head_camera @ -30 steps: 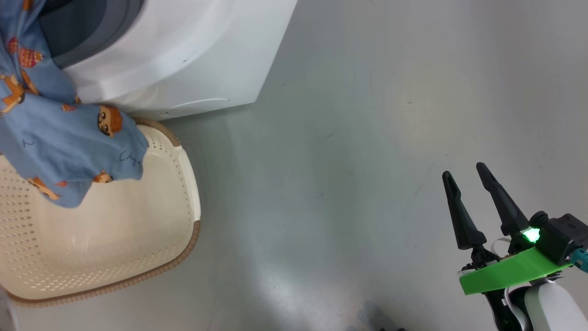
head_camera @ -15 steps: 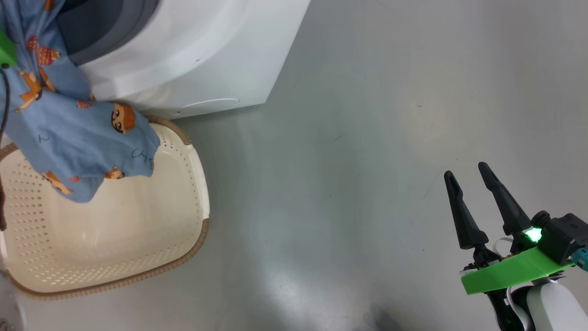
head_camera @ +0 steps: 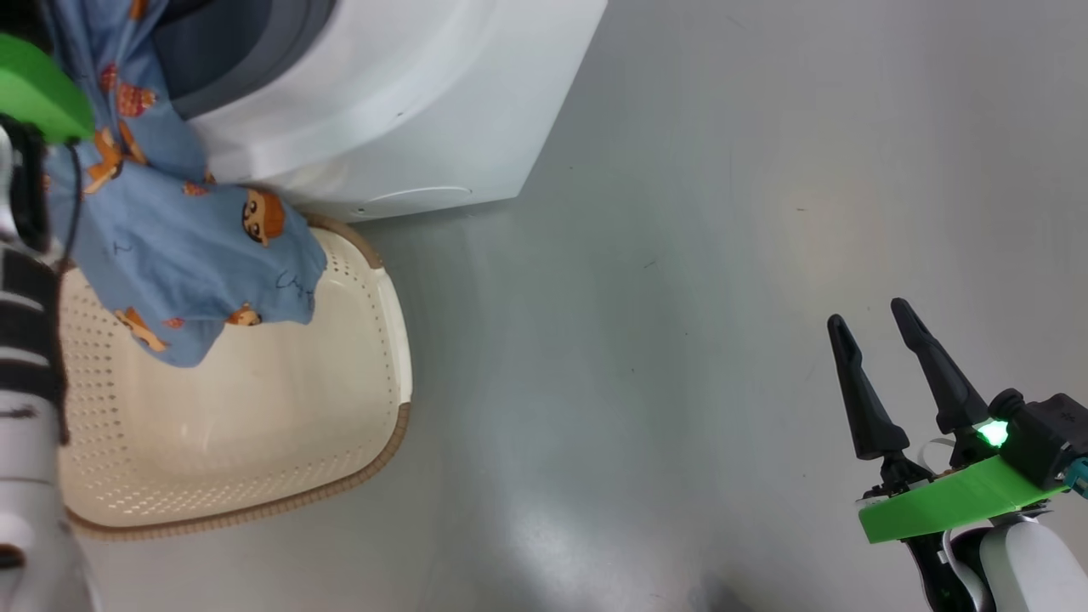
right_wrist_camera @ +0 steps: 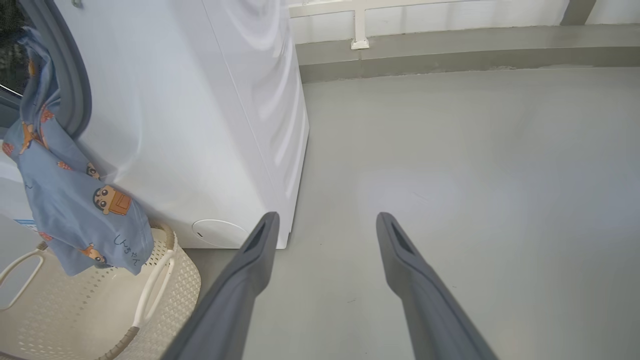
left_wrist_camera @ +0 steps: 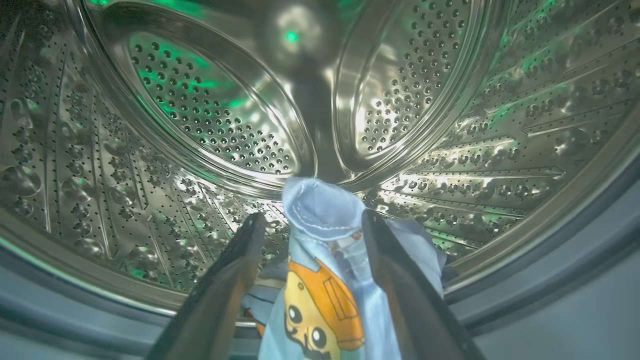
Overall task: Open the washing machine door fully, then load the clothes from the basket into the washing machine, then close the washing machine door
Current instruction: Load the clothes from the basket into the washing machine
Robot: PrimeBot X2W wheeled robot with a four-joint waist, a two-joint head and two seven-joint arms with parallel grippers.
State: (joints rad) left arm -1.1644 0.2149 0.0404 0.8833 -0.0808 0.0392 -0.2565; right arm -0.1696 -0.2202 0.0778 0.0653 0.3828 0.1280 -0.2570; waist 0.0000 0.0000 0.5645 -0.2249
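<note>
The light blue garment hangs with the lower hem [head_camera: 194,352] free over the basket, so I expect its tail [head_camera: 209,260] to follow and crumple when I push the garment into the drum.
A light blue garment of the clothes [head_camera: 187,255] hangs from the washing machine [head_camera: 382,102] opening down over the cream basket [head_camera: 399,340]. In the left wrist view my left gripper [left_wrist_camera: 314,216] is inside the steel drum [left_wrist_camera: 200,110]. Its fingers stand wide apart, open, with the garment's upper end [left_wrist_camera: 320,300] bunched loosely between them. The garment [right_wrist_camera: 75,200] drapes over the grey gasket in the right wrist view, above the basket [right_wrist_camera: 170,290] and beside the washing machine [right_wrist_camera: 190,125]. My right gripper [head_camera: 869,313] [right_wrist_camera: 327,216] hovers open and empty over bare floor at the right. The washing machine door is out of view.
Grey floor [head_camera: 680,255] spreads to the right of the washer and basket. My left arm's green mount [head_camera: 34,93] and pale forearm [head_camera: 25,442] run along the left edge of the head view. A low wall ledge [right_wrist_camera: 450,55] runs behind the floor.
The whole head picture has shifted right, so the camera moved; my left arm's green mount and forearm came into the left edge. The garment hangs as before. The right gripper is unchanged.
</note>
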